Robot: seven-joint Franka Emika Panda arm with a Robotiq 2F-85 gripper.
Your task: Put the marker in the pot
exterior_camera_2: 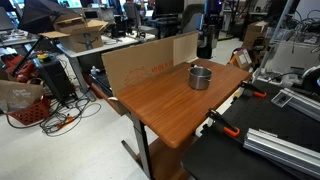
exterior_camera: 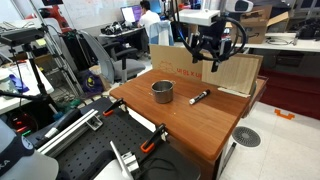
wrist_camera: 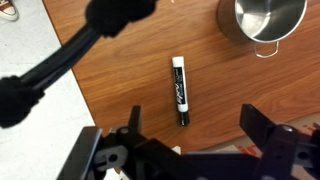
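My open fingers sit across the marker's narrow width, clear of the pot, so I keep lowering them until they straddle the marker's near end, then close.
The black marker with a white end lies flat on the wooden table, straight ahead between my spread fingers in the wrist view. It also shows in an exterior view, right of the pot. The grey metal pot stands upright on the table; it shows in both exterior views and at the top right of the wrist view. My gripper hangs open and empty well above the marker; in the wrist view its fingers frame the marker's near end.
A cardboard panel stands along the table's back edge behind the pot and marker. It also shows in an exterior view. Orange clamps grip the edge of the black board beside the table. Lab benches and equipment surround the table.
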